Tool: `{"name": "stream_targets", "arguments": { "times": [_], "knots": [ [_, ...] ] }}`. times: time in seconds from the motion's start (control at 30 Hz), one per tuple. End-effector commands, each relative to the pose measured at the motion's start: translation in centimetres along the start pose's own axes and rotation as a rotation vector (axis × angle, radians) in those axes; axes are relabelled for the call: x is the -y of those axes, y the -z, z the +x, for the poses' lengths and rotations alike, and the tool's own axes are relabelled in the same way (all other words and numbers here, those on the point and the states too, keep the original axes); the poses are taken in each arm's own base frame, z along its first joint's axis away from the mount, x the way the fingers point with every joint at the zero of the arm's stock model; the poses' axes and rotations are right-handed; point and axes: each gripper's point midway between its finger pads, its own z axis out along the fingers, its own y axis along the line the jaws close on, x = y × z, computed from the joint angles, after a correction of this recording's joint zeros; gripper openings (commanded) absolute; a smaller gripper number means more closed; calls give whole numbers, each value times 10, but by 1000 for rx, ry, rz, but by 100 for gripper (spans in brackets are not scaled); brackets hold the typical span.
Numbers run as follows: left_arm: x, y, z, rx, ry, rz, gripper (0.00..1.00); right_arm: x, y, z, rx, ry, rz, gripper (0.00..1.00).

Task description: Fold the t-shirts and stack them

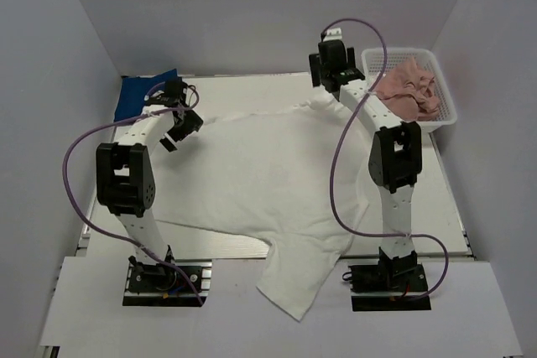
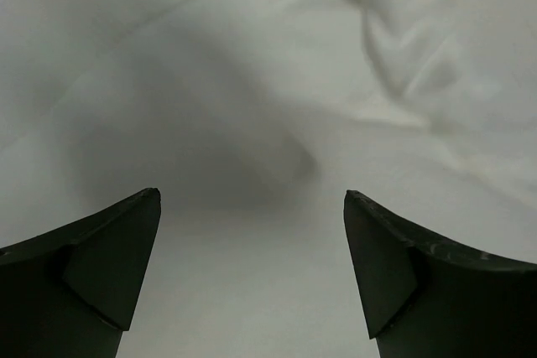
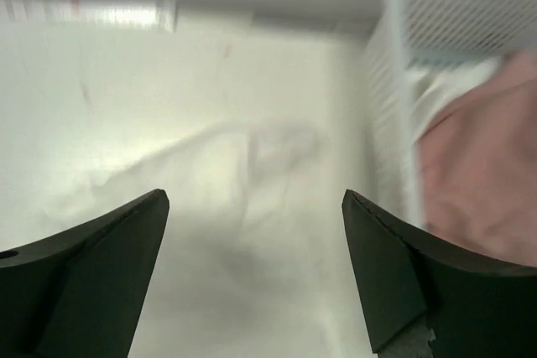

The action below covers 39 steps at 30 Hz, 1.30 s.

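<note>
I should take the t-shirt's near corner (image 1: 162, 219) with my left gripper while my right gripper folds the hanging sleeve in, because one sleeve of the white t-shirt (image 1: 291, 282) hangs over the near edge of the table.
A white t-shirt (image 1: 260, 182) lies spread across the table, print side hidden, one sleeve hanging over the near edge. My left gripper (image 1: 179, 127) is open just above its far left corner; the cloth (image 2: 277, 123) fills the left wrist view. My right gripper (image 1: 323, 94) is open over the shirt's far right corner (image 3: 252, 173), beside the basket. A folded royal-blue t-shirt (image 1: 138, 94) lies at the far left behind the left arm. A dusty-pink t-shirt (image 1: 409, 94) sits crumpled in the basket and shows in the right wrist view (image 3: 482, 173).
The white mesh basket (image 1: 445, 119) stands at the far right, its wall (image 3: 394, 106) close to the right gripper. White walls enclose the table on three sides. The arm bases stand at the near edge.
</note>
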Motion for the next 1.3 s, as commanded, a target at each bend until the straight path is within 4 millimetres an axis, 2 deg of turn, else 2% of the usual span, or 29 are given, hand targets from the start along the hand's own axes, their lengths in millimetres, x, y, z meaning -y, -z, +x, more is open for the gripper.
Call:
{"name": "stream_targets", "arguments": {
  "times": [0.0,0.03,0.07,0.1,0.13,0.17,0.2,0.23,0.27,0.33,0.37,0.4,0.43,0.5,0.53,0.6,0.63,0.73,0.77,0.8,0.87,0.9,0.93,0.97,1.0,1.03,1.17,1.2,1.27],
  "knots": [
    [29,50,-35,106,53,168,100,-27,31,-17,-29,-127,-193,90],
    [29,51,-35,106,53,169,100,-27,36,-14,-37,-126,-206,90],
    [32,58,-36,144,46,215,100,-32,37,-2,-51,-131,-225,90],
    [35,62,-32,141,32,259,100,-37,36,27,-106,-122,-235,90],
    [35,63,-32,154,8,282,100,-42,55,18,-89,-170,-298,90],
    [35,59,-25,151,8,305,100,-44,65,23,-74,-191,-328,90],
    [35,60,-23,153,-9,322,100,-45,76,42,-113,-235,-342,90],
    [35,58,-19,146,-36,332,100,-57,84,50,-129,-252,-415,90],
    [34,56,-15,134,-40,333,100,-53,95,59,-138,-260,-417,90],
    [31,47,-4,101,-84,304,100,-63,106,108,-260,-291,-451,90],
    [30,47,-1,89,-101,304,100,-62,116,106,-260,-306,-467,90],
    [26,40,5,74,-117,289,100,-67,122,134,-332,-312,-470,90],
    [22,36,12,54,-123,282,100,-70,128,141,-354,-312,-488,90],
    [16,29,20,41,-136,269,100,-73,142,177,-431,-306,-492,90],
    [8,23,32,10,-144,252,100,-74,148,191,-459,-302,-488,90],
    [2,19,39,-1,-147,243,100,-73,154,209,-498,-316,-475,90],
    [-5,13,50,-24,-153,234,100,-72,158,220,-518,-319,-468,90],
    [-9,11,70,-64,-166,262,100,-69,161,245,-566,-350,-433,90],
    [-12,9,76,-80,-169,259,100,-64,159,250,-577,-362,-388,90],
    [-20,5,84,-99,-173,242,100,-54,158,266,-629,-358,-312,90],
    [-19,7,95,-124,-174,262,100,-39,152,274,-647,-359,-219,90],
    [-26,4,105,-151,-179,251,100,-33,149,279,-661,-353,-180,90],
    [-22,4,112,-164,-178,275,100,-27,149,289,-691,-352,-149,90],
    [-22,4,119,-178,-187,282,100,-22,146,292,-698,-359,-133,90],
    [-25,2,125,-189,-188,285,100,-26,147,296,-712,-370,-164,90],
    [-30,-1,140,-231,-182,270,100,-22,144,302,-722,-378,-163,90],
    [-36,1,173,-322,-208,260,100,-5,129,311,-762,-424,-140,90],
    [-42,0,184,-349,-209,248,100,3,119,303,-743,-448,-132,90],
    [-43,9,188,-341,-220,258,100,6,111,305,-745,-399,-153,90]
  ]
}}
